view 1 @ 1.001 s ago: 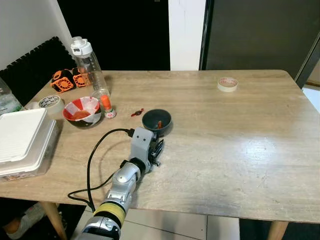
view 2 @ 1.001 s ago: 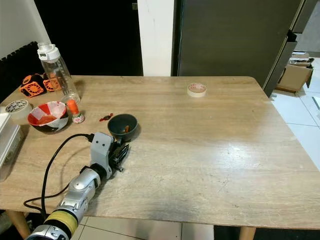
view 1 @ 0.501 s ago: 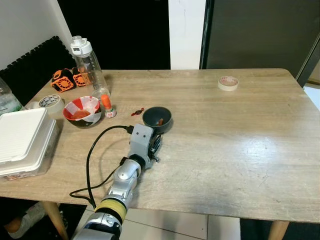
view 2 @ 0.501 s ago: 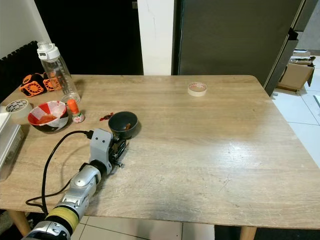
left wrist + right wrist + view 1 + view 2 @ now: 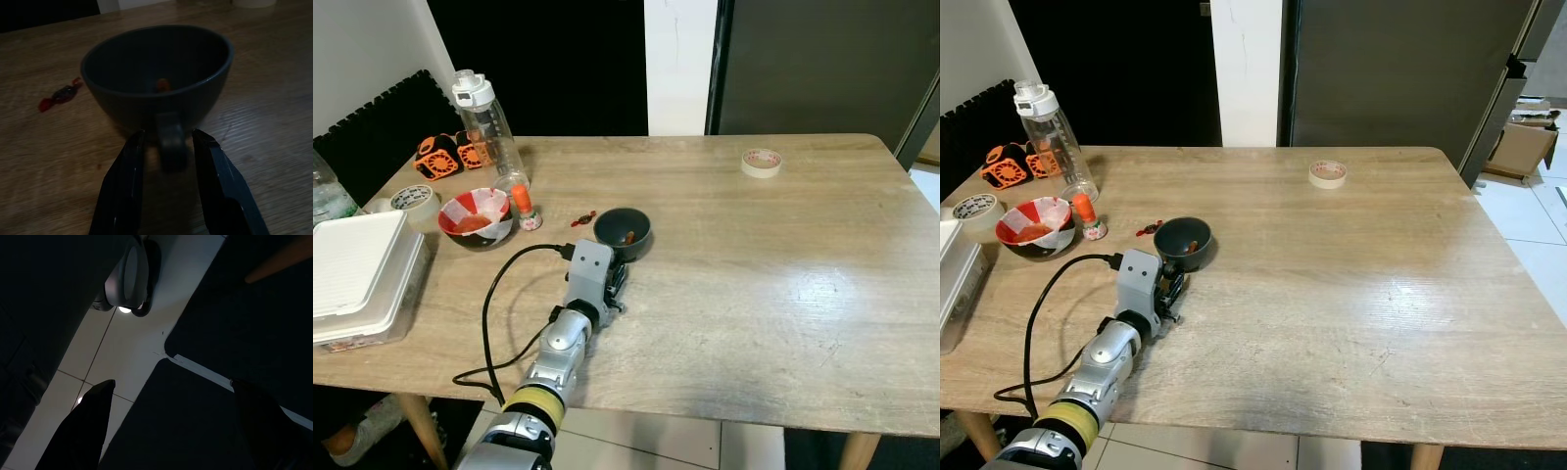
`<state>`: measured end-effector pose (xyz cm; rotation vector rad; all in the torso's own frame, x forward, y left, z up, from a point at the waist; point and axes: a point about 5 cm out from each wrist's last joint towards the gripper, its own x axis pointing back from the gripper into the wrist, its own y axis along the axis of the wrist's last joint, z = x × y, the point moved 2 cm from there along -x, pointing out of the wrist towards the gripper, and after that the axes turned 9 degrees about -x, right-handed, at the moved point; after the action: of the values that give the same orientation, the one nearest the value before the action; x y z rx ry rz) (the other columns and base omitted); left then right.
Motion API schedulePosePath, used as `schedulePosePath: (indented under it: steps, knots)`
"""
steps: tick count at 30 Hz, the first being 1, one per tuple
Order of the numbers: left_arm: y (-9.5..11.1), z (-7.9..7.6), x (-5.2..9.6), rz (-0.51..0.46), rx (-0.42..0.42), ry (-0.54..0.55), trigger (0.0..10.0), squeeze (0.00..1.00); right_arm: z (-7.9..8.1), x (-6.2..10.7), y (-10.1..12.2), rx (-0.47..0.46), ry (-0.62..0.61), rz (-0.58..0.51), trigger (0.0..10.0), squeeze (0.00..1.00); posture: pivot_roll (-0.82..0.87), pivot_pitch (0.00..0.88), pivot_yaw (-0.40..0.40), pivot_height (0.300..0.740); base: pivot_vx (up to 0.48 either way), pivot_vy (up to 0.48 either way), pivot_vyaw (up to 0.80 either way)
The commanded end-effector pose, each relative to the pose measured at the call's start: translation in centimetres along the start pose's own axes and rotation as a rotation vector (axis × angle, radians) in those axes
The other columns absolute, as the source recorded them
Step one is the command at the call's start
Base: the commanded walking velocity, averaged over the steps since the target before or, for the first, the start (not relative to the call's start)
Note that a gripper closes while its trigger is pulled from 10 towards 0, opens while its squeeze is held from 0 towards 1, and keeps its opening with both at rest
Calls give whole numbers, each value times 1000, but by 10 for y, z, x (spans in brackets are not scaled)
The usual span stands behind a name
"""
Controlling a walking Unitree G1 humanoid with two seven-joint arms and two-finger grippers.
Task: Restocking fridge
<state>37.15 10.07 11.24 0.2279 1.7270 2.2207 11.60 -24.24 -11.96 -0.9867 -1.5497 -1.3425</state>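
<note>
My gripper will bring the small orange thing (image 5: 628,238) along inside when it carries the cup, because the orange thing lies well below the dark cup's rim (image 5: 623,209).
A small dark cup (image 5: 623,231) stands on the wooden table (image 5: 783,284), with a small orange thing (image 5: 162,84) inside it. My left gripper (image 5: 618,277) lies low on the table right at the cup's near side. In the left wrist view its two fingers (image 5: 128,171) stand open on either side of the cup's handle (image 5: 171,139), with a small gap on each side. A red wrapped sweet (image 5: 582,218) lies just left of the cup. My right gripper (image 5: 171,387) hangs open over the tiled floor.
Left of the cup stand a red-and-white bowl (image 5: 473,215), a small orange-capped bottle (image 5: 522,206) and a clear water bottle (image 5: 484,122). A white lidded box (image 5: 357,274) is at the left edge, a tape roll (image 5: 761,162) at the far right. The dark fridge (image 5: 1391,69) is behind the table.
My left gripper has slid forward along the table towards the cup, so its fingers now straddle the handle. The cup has moved slightly towards the back of the table.
</note>
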Motion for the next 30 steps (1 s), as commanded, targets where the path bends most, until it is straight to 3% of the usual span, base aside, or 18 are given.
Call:
schedulePosePath:
  steps: [1, 11, 12, 13, 14, 15, 16, 25, 30]
  knots:
    - [-1, -3, -1, 5, 23, 7, 10000, 0, 3, 0, -6, -21, 4, 11, 10000, 0, -128, 139, 69, 740, 0, 0, 0]
    - [1, -5, -3, -7, 24, 9, 10000, 0, 4, 0, -6, -23, 4, 11, 10000, 0, -131, 138, 72, 740, 0, 0, 0]
    - [1, -5, -3, -7, 24, 10, 9255, 0, 4, 0, -6, -23, 4, 10, 10000, 0, -131, 138, 72, 740, 0, 0, 0]
    - [1, -5, -3, -9, 24, 10, 4471, 0, 4, 0, -6, -23, 4, 10, 10000, 0, -131, 137, 72, 740, 0, 0, 0]
    - [1, -5, -3, -9, 24, 10, 4471, 0, 4, 0, -6, -23, 4, 10, 10000, 0, -131, 137, 72, 740, 0, 0, 0]
    - [1, -5, -2, -10, 24, 8, 510, 0, 4, 0, -6, -23, 4, 10, 10000, 0, -131, 137, 72, 740, 0, 0, 0]
    - [1, -6, -2, -12, 23, 3, 0, 0, 4, 0, -6, -23, 4, 9, 10000, 0, -131, 137, 72, 740, 0, 0, 0]
    - [2, -7, -3, -16, 19, -6, 0, 0, 4, 0, -5, -23, 2, 6, 10000, 0, -133, 134, 71, 740, 0, 0, 0]
    - [1, 1, -2, -15, 15, 15, 0, 0, 4, 0, -4, -22, 1, 3, 10000, 0, -132, 127, 71, 740, 0, 0, 0]
